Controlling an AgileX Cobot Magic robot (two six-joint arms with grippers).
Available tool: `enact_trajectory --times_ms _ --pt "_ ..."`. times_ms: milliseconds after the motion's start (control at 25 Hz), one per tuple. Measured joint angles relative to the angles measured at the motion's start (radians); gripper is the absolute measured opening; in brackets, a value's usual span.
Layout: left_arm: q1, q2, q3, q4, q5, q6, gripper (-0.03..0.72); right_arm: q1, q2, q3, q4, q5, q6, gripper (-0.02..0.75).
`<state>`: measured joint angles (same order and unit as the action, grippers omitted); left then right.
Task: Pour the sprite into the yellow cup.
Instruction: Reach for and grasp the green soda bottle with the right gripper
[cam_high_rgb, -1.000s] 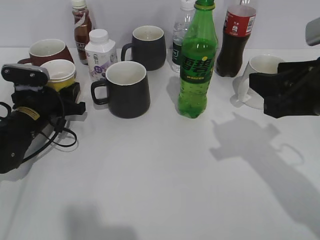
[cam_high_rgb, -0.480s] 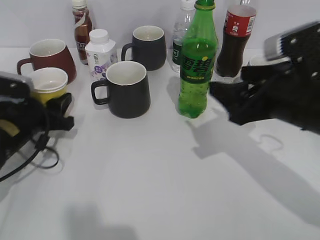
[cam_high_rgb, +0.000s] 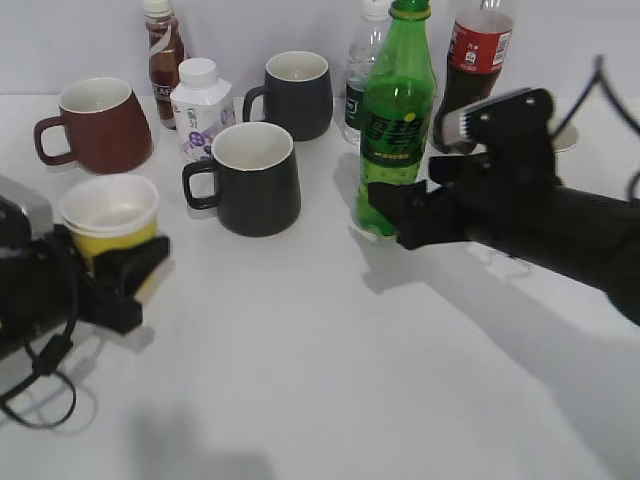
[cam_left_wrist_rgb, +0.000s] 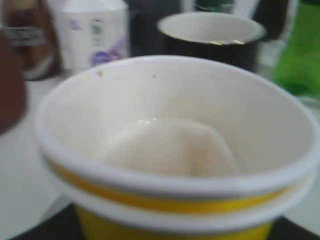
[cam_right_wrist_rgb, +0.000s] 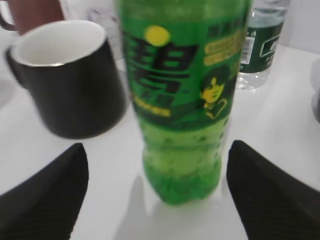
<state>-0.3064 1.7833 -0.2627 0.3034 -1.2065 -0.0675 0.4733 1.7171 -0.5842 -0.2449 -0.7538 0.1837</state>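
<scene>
The sprite (cam_high_rgb: 396, 118) gets slimmer toward a narrow neck (cam_high_rgb: 410, 12), so I expect its drink to flow into the yellow cup in a thin stream when the robot pours.
The sprite (cam_high_rgb: 397, 120) stands upright at the middle back of the table. It stands in the middle of the right wrist view (cam_right_wrist_rgb: 182, 100). My right gripper (cam_high_rgb: 392, 215) is open, with one jaw on each side of the bottle's base (cam_right_wrist_rgb: 160, 200), not touching it. The yellow cup (cam_high_rgb: 110, 212) is upright at the front left, held in my left gripper (cam_high_rgb: 122, 265), which is shut on its lower body. In the left wrist view the cup (cam_left_wrist_rgb: 170, 150) is close up with a white, empty-looking inside. Only black jaw corners show under it (cam_left_wrist_rgb: 170, 235).
A black mug (cam_high_rgb: 255, 180) stands left of the sprite and another (cam_high_rgb: 295, 92) stands behind it. A brown-red mug (cam_high_rgb: 98, 125) is at the back left. A white milk bottle (cam_high_rgb: 200, 105), brown drink bottle (cam_high_rgb: 163, 50), water bottle (cam_high_rgb: 360, 75) and cola bottle (cam_high_rgb: 472, 80) line the back.
My left gripper has carried the yellow cup forward, away from the brown-red mug. My right gripper has swung left from the right edge to the sprite's base.
</scene>
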Motion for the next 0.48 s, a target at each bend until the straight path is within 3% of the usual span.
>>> enact_trajectory --times_ms 480 --pt "0.000 -0.001 0.012 0.239 0.000 -0.036 0.357 0.000 0.186 -0.194 0.005 -0.019 -0.004 0.626"
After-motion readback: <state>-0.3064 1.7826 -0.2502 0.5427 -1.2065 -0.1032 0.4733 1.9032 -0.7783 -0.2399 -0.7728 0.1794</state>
